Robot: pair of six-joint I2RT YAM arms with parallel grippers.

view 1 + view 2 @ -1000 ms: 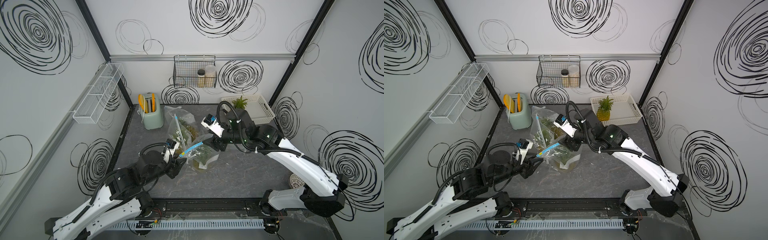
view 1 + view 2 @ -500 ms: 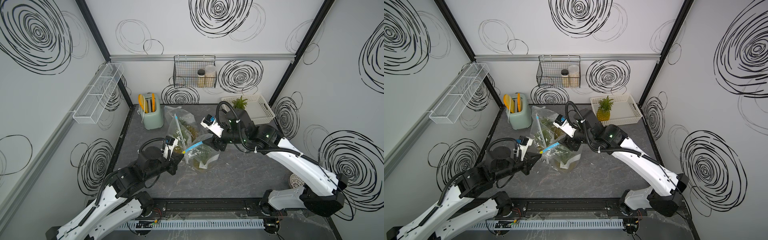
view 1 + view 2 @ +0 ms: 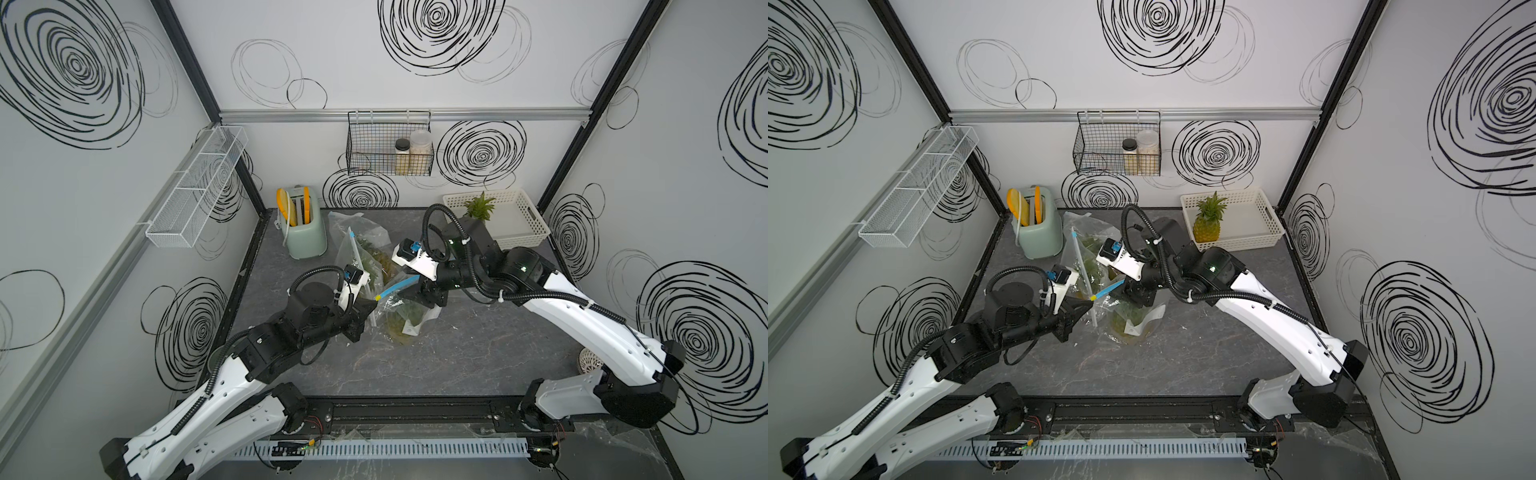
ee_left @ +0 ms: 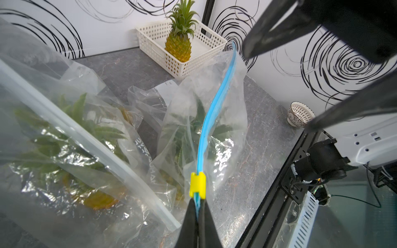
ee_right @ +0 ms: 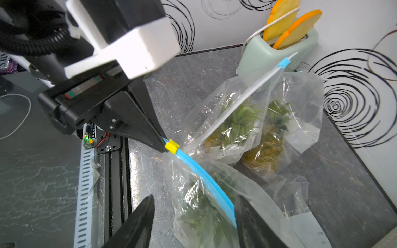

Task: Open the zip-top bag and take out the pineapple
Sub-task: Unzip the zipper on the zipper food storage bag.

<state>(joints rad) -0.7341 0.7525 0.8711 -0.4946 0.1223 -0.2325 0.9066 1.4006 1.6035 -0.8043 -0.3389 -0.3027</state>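
Observation:
The end of the bag's strip (image 4: 196,202) is pinched in my left gripper behind the yellow slider, so my right gripper should grab the slider (image 4: 197,184) while my left gripper keeps hold of the strip's end.
The zip-top bag (image 3: 405,322) stands mid-table with a pineapple (image 4: 189,137) inside, its green leaves showing through the plastic. A blue zip strip (image 5: 204,178) runs along the bag's top, with a yellow slider (image 4: 197,185) at the end nearest my left arm. My left gripper (image 4: 197,204) is shut on the strip's end, right behind the slider; both top views show the same pinch (image 3: 1088,303). My right gripper (image 5: 195,199) is open over the bag's top. The far end of the strip lies against one of its fingers (image 5: 247,214).
Two more clear bags (image 3: 365,253) holding pineapples lean just behind. A mint toaster (image 3: 305,230) stands at the back left. At the back right a white basket (image 3: 1258,224) holds a bare pineapple (image 3: 1207,224). A small patterned bowl (image 3: 590,360) sits at the right edge.
My left gripper has moved up to the bag's zip end and shut on it behind the slider. The right arm has barely moved and stays open.

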